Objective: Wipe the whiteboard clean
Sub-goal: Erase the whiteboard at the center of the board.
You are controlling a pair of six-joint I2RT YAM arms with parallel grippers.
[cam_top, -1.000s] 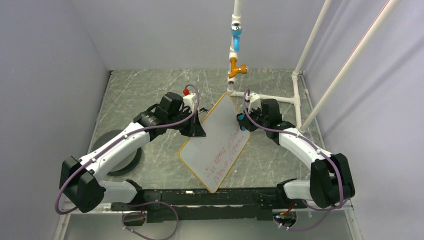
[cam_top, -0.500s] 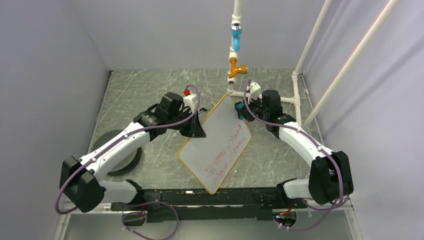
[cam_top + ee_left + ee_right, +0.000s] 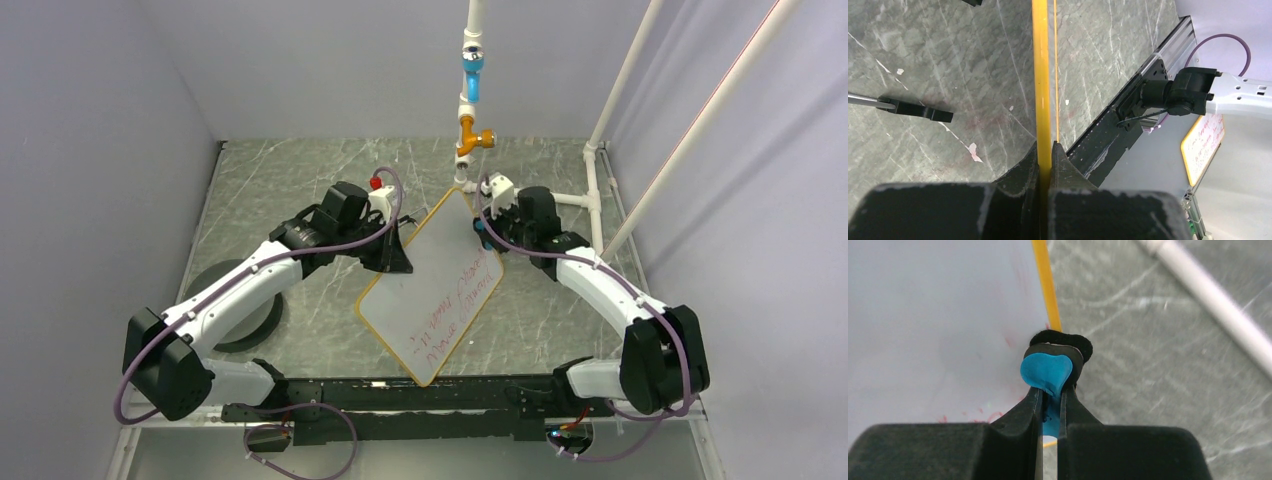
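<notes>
Next, my right gripper wipes the eraser (image 3: 483,236) back down over the handwriting's upper end (image 3: 476,272), because the eraser overlaps the whiteboard's yellow frame, past the red handwriting.
The whiteboard (image 3: 432,290), white with a yellow-orange frame, is held tilted above the table, with red handwriting on its lower half. My left gripper (image 3: 397,258) is shut on its left edge; the left wrist view shows the yellow frame (image 3: 1041,75) pinched between the jaws. My right gripper (image 3: 484,230) is shut on the small blue-and-black eraser (image 3: 1048,370) and presses it on the board near the upper right edge (image 3: 1046,280). Faint red smears show beside the eraser.
A white pipe frame (image 3: 592,200) with blue and orange fittings (image 3: 470,100) stands at the back right. A dark round disc (image 3: 250,310) lies on the table under the left arm. A black clip (image 3: 915,110) lies on the marble table. A black rail (image 3: 400,395) runs along the near edge.
My right gripper with the eraser has slid up the board's right side toward the top corner, then shifted slightly. The board and left gripper have stayed still.
</notes>
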